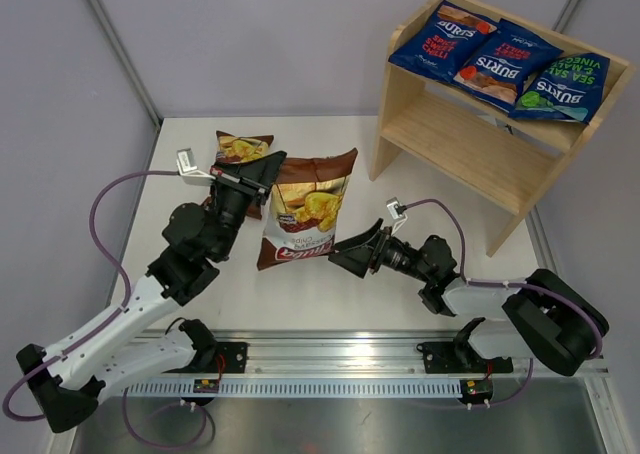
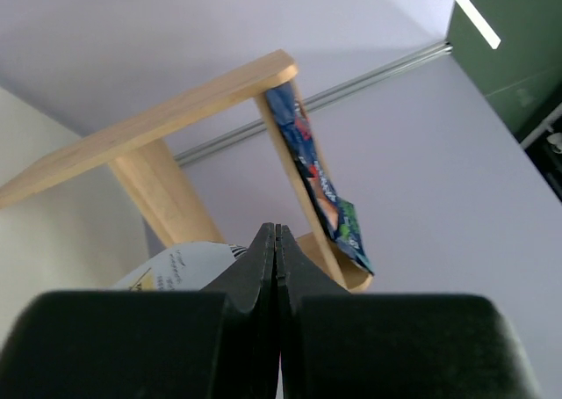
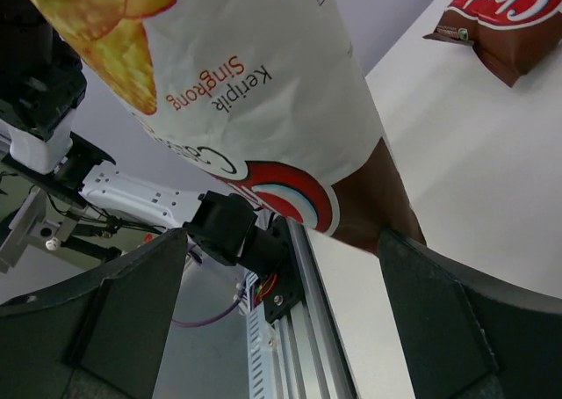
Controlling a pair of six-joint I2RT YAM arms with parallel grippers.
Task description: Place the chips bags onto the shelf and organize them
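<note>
The Chuba bag's bottom corner [image 1: 329, 249] is at a finger of the robot's right gripper, so the right gripper should move back and close on the bag's bottom edge [image 1: 297, 257].
My left gripper [image 1: 268, 170] is shut on the top left edge of a large brown-and-white Chuba bag [image 1: 305, 209] and holds it hanging above the table. In the left wrist view the gripper [image 2: 277, 232] has its jaws pressed together, with the bag's white back [image 2: 176, 267] beside them. My right gripper [image 1: 352, 255] is open and empty by the bag's lower right corner. In the right wrist view the gripper [image 3: 283, 238] sits just under the bag [image 3: 246, 91]. A second Chuba bag [image 1: 240, 150] lies flat on the table behind. Three blue Burts bags [image 1: 505, 64] lie on the top tier of the wooden shelf [image 1: 470, 154].
The shelf stands at the back right of the white table [image 1: 330, 294]; its lower tier [image 1: 470, 146] is bare. The second Chuba bag also shows in the right wrist view [image 3: 509, 12]. A metal rail [image 1: 330, 354] with the arm bases runs along the near edge.
</note>
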